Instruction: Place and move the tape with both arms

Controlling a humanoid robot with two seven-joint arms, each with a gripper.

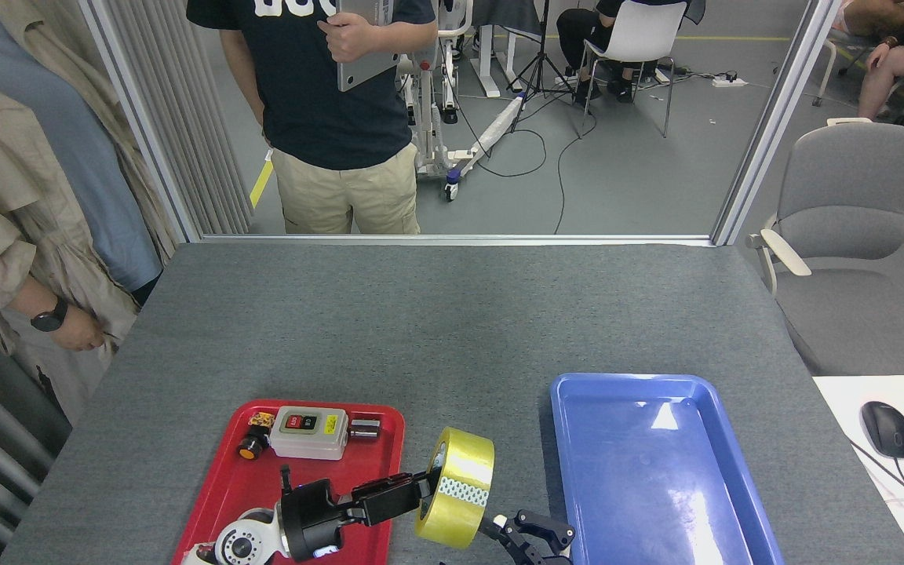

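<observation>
I expect the tape (459, 490) to tip over and come to rest with its hole up when I lower it into the blue tray, because the tape's side rim (423, 517) is flat.
The tape (457, 486), a wide yellow roll with a patterned strip, stands on edge over the grey table between the two trays. My left gripper (423, 488) reaches in from the red tray side and is shut on the roll's left rim. My right gripper (529, 532) sits low at the bottom edge, just right of and below the roll. One white-tipped fingertip is at the roll's lower right edge in the picture. I cannot tell whether it touches the roll.
A red tray (377, 534) at lower left holds a white switch box (309, 431) and small parts. A blue tray (656, 463) lies at lower right. One person stands beyond the far table edge, another at the left edge. A grey chair (852, 204) stands right.
</observation>
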